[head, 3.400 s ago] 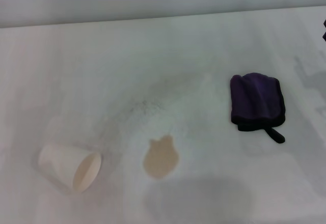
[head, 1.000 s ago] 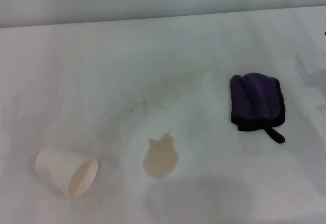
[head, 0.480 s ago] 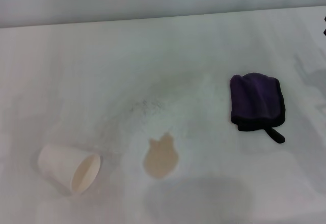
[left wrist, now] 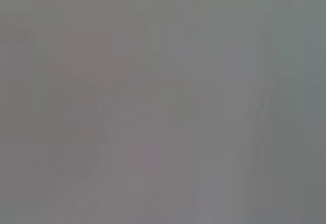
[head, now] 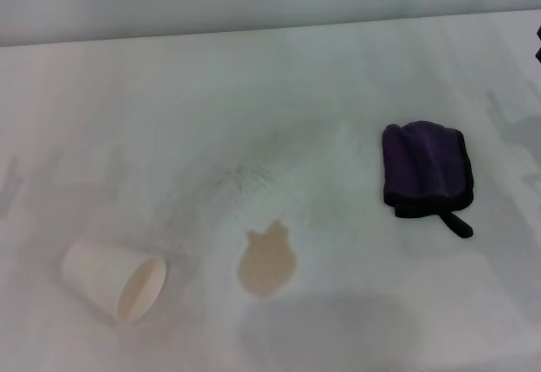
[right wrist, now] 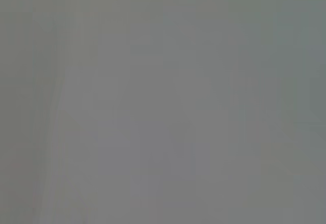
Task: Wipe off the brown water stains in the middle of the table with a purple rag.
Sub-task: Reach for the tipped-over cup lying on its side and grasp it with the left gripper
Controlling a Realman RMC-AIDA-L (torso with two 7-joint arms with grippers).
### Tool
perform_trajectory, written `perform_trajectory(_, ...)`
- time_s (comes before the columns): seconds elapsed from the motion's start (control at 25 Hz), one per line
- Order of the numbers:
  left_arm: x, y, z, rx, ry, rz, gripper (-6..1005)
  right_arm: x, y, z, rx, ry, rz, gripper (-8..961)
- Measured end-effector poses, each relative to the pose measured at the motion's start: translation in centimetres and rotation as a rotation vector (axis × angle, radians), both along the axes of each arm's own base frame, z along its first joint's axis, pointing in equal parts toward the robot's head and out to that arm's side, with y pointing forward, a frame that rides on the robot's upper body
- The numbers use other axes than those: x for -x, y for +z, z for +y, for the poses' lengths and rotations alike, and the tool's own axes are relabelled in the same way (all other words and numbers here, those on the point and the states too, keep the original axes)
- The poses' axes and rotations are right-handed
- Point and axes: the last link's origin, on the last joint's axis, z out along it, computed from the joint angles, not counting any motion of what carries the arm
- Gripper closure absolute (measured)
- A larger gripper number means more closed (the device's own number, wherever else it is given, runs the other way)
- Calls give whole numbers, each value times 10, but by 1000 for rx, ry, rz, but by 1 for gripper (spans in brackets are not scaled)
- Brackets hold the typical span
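Note:
The white paper cup is on its side and its opening point(head: 142, 288) points toward the brown water stain, so the robot's left gripper should lift the cup clear point(head: 98, 274) before the wiping starts.
The brown water stain point(head: 267, 262) is a small tan puddle with little lobes on its far edge, near the front middle of the white table point(head: 279, 93). The purple rag point(head: 425, 167) lies folded to the right of it, dark purple with black edging and a black loop tab point(head: 456, 222) pointing toward the front. Neither gripper shows in the head view, apart from a dark sliver at the right edge. Both wrist views are plain grey and show nothing.
A white paper cup point(head: 114, 280) lies on its side at the front left, its mouth facing right and front. A faint grey speckled smudge point(head: 228, 182) arcs behind the stain. The table's far edge meets a grey wall.
The paper cup has rocked slightly in place between frames. The rag and the stain have not moved.

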Motion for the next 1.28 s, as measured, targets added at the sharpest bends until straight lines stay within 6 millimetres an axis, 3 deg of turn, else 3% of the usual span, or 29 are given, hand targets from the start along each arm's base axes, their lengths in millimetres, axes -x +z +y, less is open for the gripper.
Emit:
perform_trajectory(0.2,10,25,13,207,-20,38,113,2,-1,1,-4,5,28,214)
perform_trajectory(0.36,6,45,20,333,-56,106,113,4,-2,3,-3,9,44,214)
perform_trajectory(0.76,-44,92,37,729,-242,422,114,5,-10,-1,-29,-16,121,214)
perform_trajectory(1.0,-66,103,46,934,-254,654,113,4,-7,1,-80,-45,173,213)
perform_trajectory(1.28,-85,108,49,1009,-270,960,113,5,-6,7,-119,-76,215,213)
